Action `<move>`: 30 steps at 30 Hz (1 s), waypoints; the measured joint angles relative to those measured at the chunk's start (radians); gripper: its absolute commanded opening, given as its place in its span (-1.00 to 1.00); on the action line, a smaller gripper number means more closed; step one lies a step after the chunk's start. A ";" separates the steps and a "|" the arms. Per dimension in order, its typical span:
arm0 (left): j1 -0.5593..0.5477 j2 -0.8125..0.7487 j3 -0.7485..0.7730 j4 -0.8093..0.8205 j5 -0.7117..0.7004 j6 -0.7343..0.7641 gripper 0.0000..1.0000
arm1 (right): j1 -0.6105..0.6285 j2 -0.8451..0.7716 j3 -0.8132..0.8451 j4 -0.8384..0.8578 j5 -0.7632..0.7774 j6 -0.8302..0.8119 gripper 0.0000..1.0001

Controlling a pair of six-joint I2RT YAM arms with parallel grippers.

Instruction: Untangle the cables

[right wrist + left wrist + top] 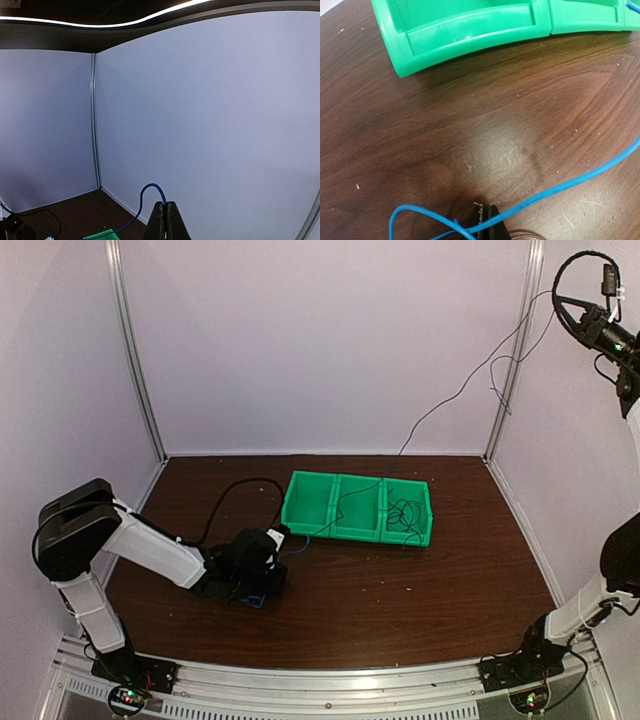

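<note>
The blue cable runs across the bin's middle compartment [358, 500] up to the robot's right gripper, so the right gripper should swing back and lower the blue cable onto the coiled cables [405, 514].
In the left wrist view my left gripper [486, 214] is shut on a thin blue cable [570, 182] low on the table. The cable loops to the left of the fingertips and runs off to the right. From above, my left gripper [272, 558] lies just in front of the green bin [308, 502], and the blue cable [312, 534] leads from it into the bin. My right gripper [166, 206] is raised high at the top right [572, 315], shut on a blue cable [144, 194] that hangs down toward the bin. Black cables [405, 514] are coiled in the bin's right compartment.
The green bin has three compartments and stands at the middle back of the dark wood table [420, 590]. A black cable [225, 502] arcs over the left arm. White walls close in the table at the back and on both sides.
</note>
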 measured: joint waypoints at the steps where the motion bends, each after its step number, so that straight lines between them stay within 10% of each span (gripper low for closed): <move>1: 0.000 0.000 0.000 0.000 -0.004 -0.008 -0.96 | -0.001 0.003 0.000 0.020 0.000 0.021 -1.00; 28: 0.040 -0.015 -0.084 0.119 -0.028 -0.185 -1.00 | -0.066 0.146 0.382 0.062 0.120 0.071 -1.00; 30: 0.040 -0.015 -0.075 0.107 -0.029 -0.183 -0.75 | -0.060 0.139 0.354 0.077 0.119 0.072 -1.00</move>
